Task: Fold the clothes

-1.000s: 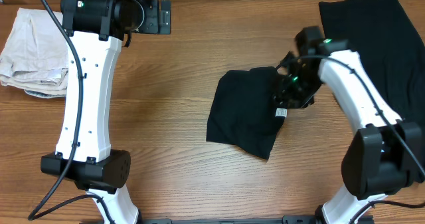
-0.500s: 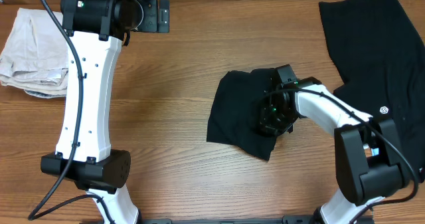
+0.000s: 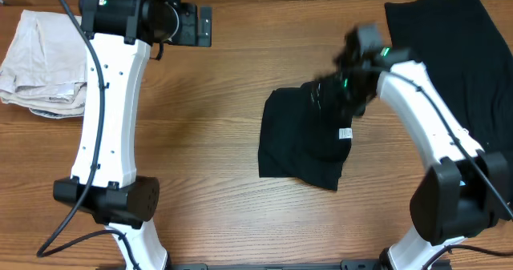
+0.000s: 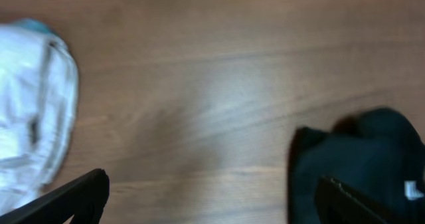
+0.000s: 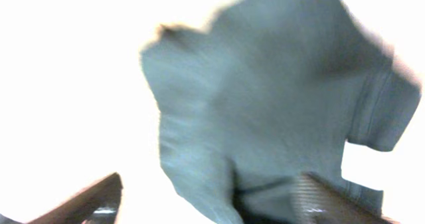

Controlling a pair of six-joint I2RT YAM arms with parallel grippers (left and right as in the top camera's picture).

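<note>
Next, my left gripper takes the shirt's far edge [image 3: 293, 94] and carries it to my left gripper's side, because the cream garment [image 3: 42, 66] lies there, away from the black T-shirt.
A black T-shirt [image 3: 300, 142] lies bunched and partly folded at the table's middle, its white neck tag [image 3: 345, 133] on the right side. My right gripper [image 3: 330, 92] hovers over the shirt's far right corner, blurred by motion. In the right wrist view the gripper [image 5: 209, 192] is open, its fingers wide apart over the washed-out fabric [image 5: 265, 98]. My left gripper [image 3: 195, 25] is open and empty at the far left-centre. In the left wrist view it [image 4: 212, 199] is above bare wood, with the shirt [image 4: 358, 164] at right. A cream folded garment [image 3: 40, 62] lies far left.
A second black garment [image 3: 457, 54] is spread at the far right corner, partly under the right arm. The cream garment also shows at the left of the left wrist view [image 4: 30, 111]. Bare wooden tabletop [image 3: 208, 158] lies between the left arm and the shirt.
My right gripper pressed down onto the shirt's right side, then pulled back toward the far edge. The shirt shifted slightly to the right. The left arm barely moved.
</note>
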